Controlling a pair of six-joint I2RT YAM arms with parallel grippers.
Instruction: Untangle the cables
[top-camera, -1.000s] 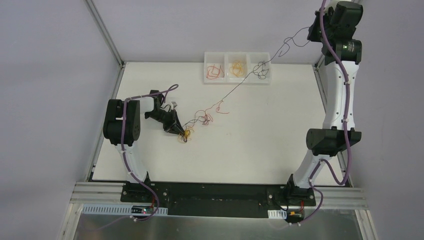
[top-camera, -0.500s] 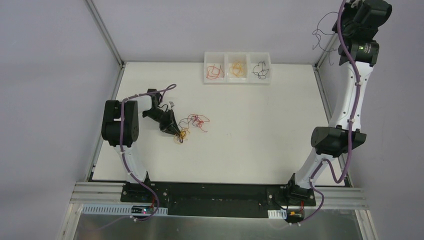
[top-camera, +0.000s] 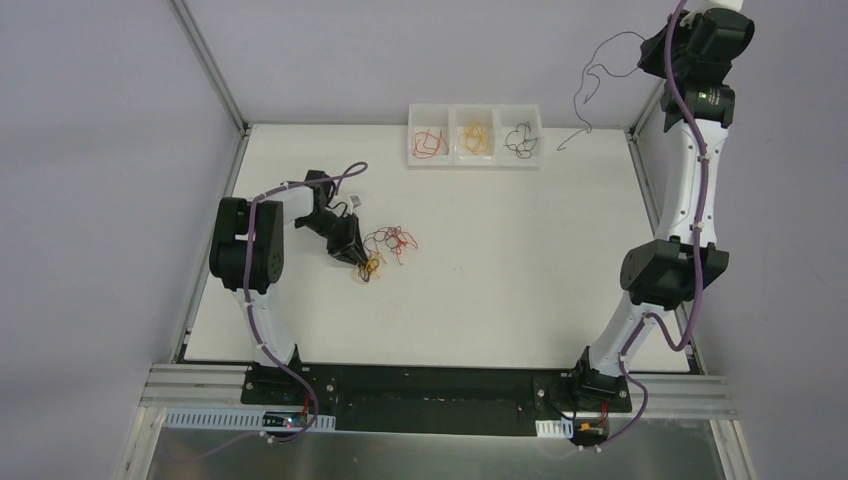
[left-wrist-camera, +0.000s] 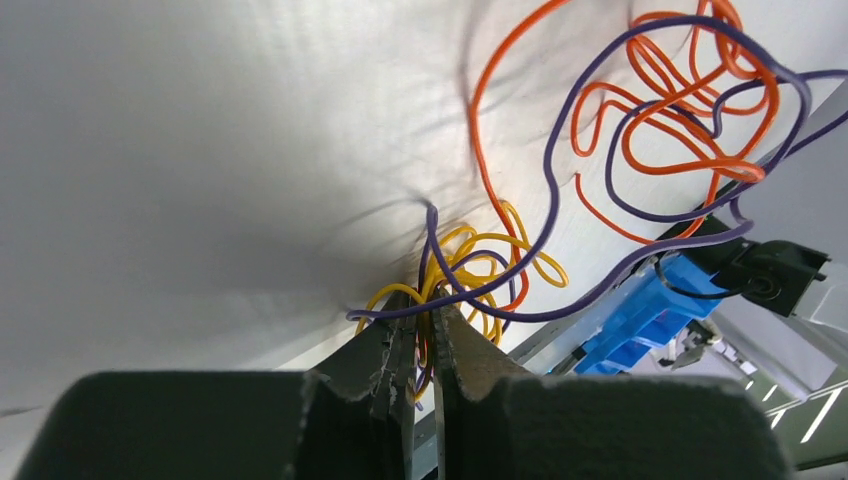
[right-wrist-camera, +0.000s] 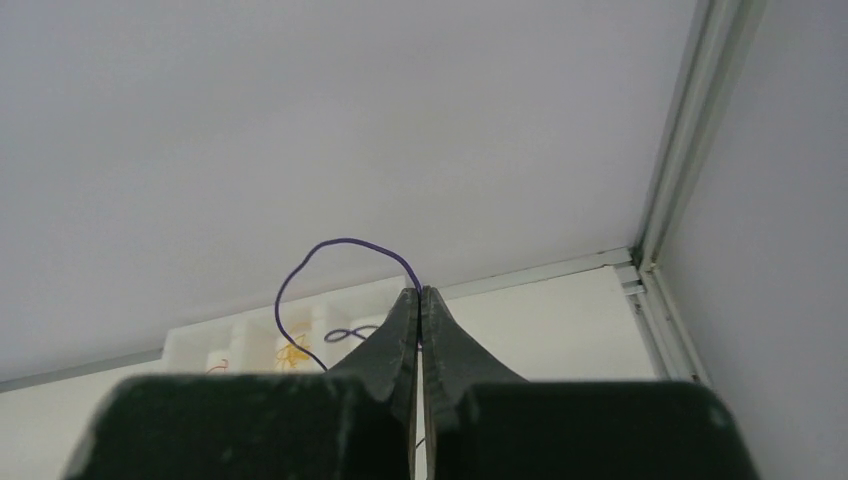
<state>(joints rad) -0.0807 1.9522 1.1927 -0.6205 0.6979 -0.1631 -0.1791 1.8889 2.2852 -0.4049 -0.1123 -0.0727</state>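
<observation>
The purple cable (top-camera: 588, 72) hangs free of the tangle but past the tray. Next, my right gripper swings back and lowers the purple cable into the dark cable's compartment (top-camera: 520, 139).
A tangle of red, yellow and purple cables (top-camera: 385, 248) lies on the white table left of centre. My left gripper (top-camera: 360, 262) is shut on the tangle's yellow end; in the left wrist view its jaws (left-wrist-camera: 422, 318) pinch yellow, orange and purple strands (left-wrist-camera: 470, 270). My right gripper (top-camera: 655, 50) is raised high at the back right, shut on a purple cable (top-camera: 592, 80) that hangs free in the air. In the right wrist view the shut gripper (right-wrist-camera: 420, 298) holds that purple cable (right-wrist-camera: 330, 250) as it loops up.
A white three-compartment tray (top-camera: 475, 160) stands at the back of the table, holding a red cable (top-camera: 430, 143), a yellow cable (top-camera: 474, 138) and a dark cable (top-camera: 520, 138). Metal frame posts (top-camera: 205, 60) rise at the table's corners.
The purple cable came out of the tangle and now hangs free from my raised right gripper, which moved to the right. My left gripper stayed shut on the tangle and shifted slightly.
</observation>
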